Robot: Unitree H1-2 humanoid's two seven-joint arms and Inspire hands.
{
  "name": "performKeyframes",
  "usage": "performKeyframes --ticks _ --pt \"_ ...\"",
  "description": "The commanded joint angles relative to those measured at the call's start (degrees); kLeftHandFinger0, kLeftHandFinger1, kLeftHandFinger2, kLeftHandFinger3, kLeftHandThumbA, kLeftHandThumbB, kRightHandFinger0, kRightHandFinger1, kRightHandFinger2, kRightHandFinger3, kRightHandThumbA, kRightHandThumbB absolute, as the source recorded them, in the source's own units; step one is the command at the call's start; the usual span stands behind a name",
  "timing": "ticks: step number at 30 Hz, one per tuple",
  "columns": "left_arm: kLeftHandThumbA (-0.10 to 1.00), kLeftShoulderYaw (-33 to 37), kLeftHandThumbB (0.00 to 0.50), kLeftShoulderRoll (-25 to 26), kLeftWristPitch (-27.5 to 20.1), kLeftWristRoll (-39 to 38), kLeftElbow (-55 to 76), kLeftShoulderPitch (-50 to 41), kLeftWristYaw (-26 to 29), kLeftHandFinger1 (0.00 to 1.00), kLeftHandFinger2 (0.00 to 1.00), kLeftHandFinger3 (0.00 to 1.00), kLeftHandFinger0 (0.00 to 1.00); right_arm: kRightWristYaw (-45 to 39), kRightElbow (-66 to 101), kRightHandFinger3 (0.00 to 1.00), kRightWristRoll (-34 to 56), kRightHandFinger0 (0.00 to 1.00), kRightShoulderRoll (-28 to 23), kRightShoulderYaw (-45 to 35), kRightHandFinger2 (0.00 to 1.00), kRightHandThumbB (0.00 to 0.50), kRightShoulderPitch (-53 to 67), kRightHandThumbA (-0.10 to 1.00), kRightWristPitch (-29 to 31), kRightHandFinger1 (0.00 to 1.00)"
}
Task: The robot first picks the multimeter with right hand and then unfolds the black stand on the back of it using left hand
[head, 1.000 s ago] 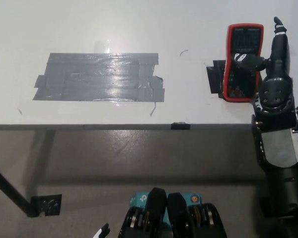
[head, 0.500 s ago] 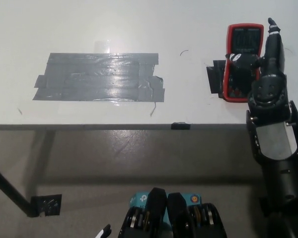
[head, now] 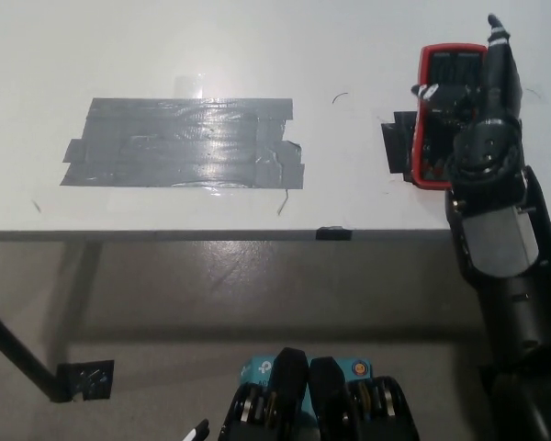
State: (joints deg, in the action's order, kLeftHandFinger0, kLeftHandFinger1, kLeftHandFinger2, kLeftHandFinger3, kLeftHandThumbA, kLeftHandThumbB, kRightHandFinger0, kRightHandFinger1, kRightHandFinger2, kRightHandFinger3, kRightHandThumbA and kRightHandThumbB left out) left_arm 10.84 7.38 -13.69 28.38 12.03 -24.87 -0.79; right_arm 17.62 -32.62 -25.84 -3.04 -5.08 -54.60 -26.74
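The black tape (head: 399, 147) goes in under the edge of the red case, so I should expect a wider patch hidden underneath when I pick up the multimeter (head: 437, 138).
A red-cased multimeter (head: 438, 110) lies face up on the white table (head: 257, 55) at the far right, its screen end pointing away from me. My black right hand (head: 473, 96) is stretched over its right half, fingers apart, one reaching past the far end and another across the face. It has no grip on the meter. Only a fingertip of my white left hand (head: 198, 430) shows at the bottom edge. The stand on the meter's back is hidden.
A large patch of grey tape (head: 184, 143) covers the table's middle left. A small black tape piece (head: 397, 147) sits just left of the multimeter. The table's front edge (head: 257, 234) runs across the picture, with floor below it.
My right hand has slid forward and to the left, from beside the multimeter's right edge to over its face. The multimeter has not moved.
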Motion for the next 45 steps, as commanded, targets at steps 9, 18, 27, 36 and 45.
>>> performKeyframes --ticks 9,18,27,36,45 --pt "0.73 -0.28 0.046 0.38 -3.03 2.51 0.75 0.18 2.71 1.00 1.00 1.00 1.00 5.14 -4.79 1.00 -1.36 1.00 1.00 0.91 1.00 0.455 -8.71 1.00 -0.19 1.00" --pt "0.74 -0.03 0.043 0.66 -2.12 2.19 1.81 -1.04 1.64 1.00 1.00 1.00 1.00 6.56 -7.58 1.00 -0.77 1.00 0.93 0.84 1.00 0.466 -8.70 1.00 -0.19 1.00" --pt "0.74 0.06 0.046 1.09 -2.68 2.61 1.28 -1.17 1.84 1.00 1.00 1.00 1.00 6.03 -9.13 1.00 -0.22 1.00 -0.56 1.14 1.00 0.450 -8.45 1.00 -0.19 1.00" --pt "0.73 0.31 0.052 1.12 -2.75 3.13 1.27 -1.07 2.03 0.99 0.99 1.00 1.00 5.99 -13.54 1.00 1.56 1.00 -1.80 1.24 1.00 0.450 -10.24 1.00 -0.12 1.00" --pt "0.76 0.64 0.054 1.19 -2.58 3.77 1.47 -0.87 1.87 0.98 0.99 1.00 0.98 6.97 -19.91 1.00 2.92 1.00 -2.34 1.29 1.00 0.473 -11.74 1.00 1.25 1.00"
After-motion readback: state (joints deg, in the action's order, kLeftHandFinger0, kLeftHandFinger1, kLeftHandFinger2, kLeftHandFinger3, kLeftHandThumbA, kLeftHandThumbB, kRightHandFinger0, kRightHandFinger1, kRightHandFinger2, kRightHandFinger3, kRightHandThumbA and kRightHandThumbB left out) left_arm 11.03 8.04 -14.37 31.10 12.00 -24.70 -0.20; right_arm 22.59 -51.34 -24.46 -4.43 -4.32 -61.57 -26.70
